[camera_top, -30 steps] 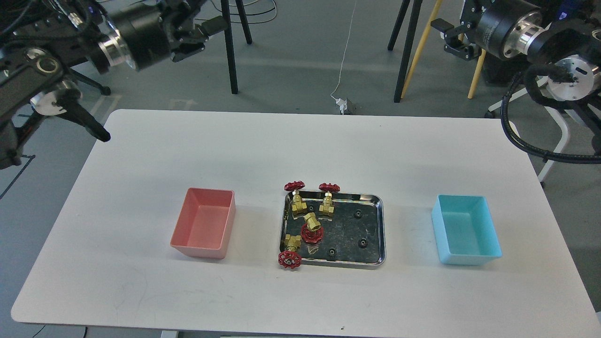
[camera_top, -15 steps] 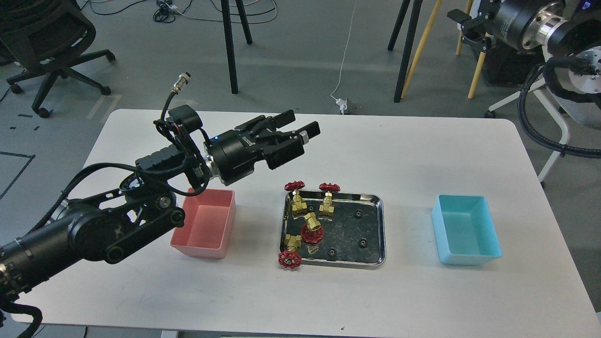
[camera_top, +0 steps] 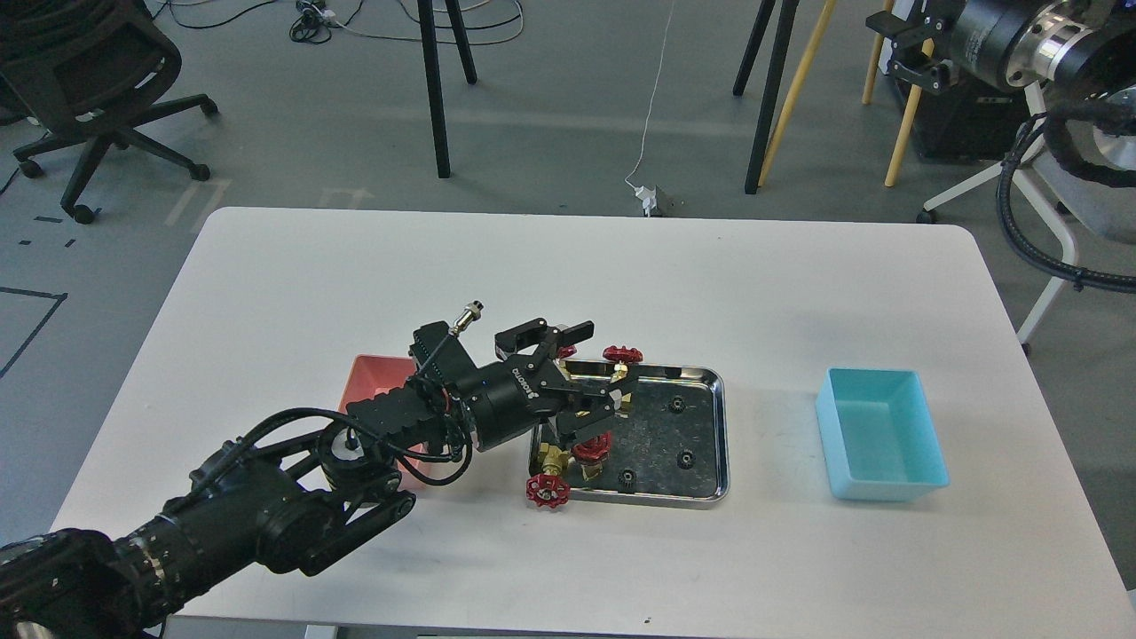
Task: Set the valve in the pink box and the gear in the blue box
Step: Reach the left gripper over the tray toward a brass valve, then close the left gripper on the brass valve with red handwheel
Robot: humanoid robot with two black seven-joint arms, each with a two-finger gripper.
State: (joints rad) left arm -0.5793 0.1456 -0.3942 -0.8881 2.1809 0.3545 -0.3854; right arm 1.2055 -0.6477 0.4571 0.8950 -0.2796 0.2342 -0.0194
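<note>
My gripper will lift only the valve, and it will come free alone, because the valve's red handwheel (camera_top: 593, 445) is clear of the one hanging over the rim (camera_top: 548, 490).
My left gripper (camera_top: 596, 359) is open and hangs low over the left part of the steel tray (camera_top: 722, 426), right among the valves. One valve (camera_top: 622, 355) shows its red handwheel just right of the fingers. A second valve (camera_top: 590, 448) lies under the gripper, and a third valve (camera_top: 547, 489) sticks out over the tray's front left rim. A fourth is mostly hidden by the gripper. Small black gears (camera_top: 685, 460) lie in the tray's right half. The pink box (camera_top: 377, 373) is mostly hidden behind my left arm. The blue box (camera_top: 883, 435) stands empty at the right. My right gripper (camera_top: 905, 51) is raised at the top right, beyond the table.
The white table (camera_top: 621, 266) carries the tray between the two boxes. Tripod legs (camera_top: 435, 89), a yellow pole, a cable and an office chair (camera_top: 80, 80) stand on the floor beyond the far edge.
My left arm has swung in from the upper left and dropped over the tray's valves, now covering most of the pink box. The right arm shifted slightly up and right.
</note>
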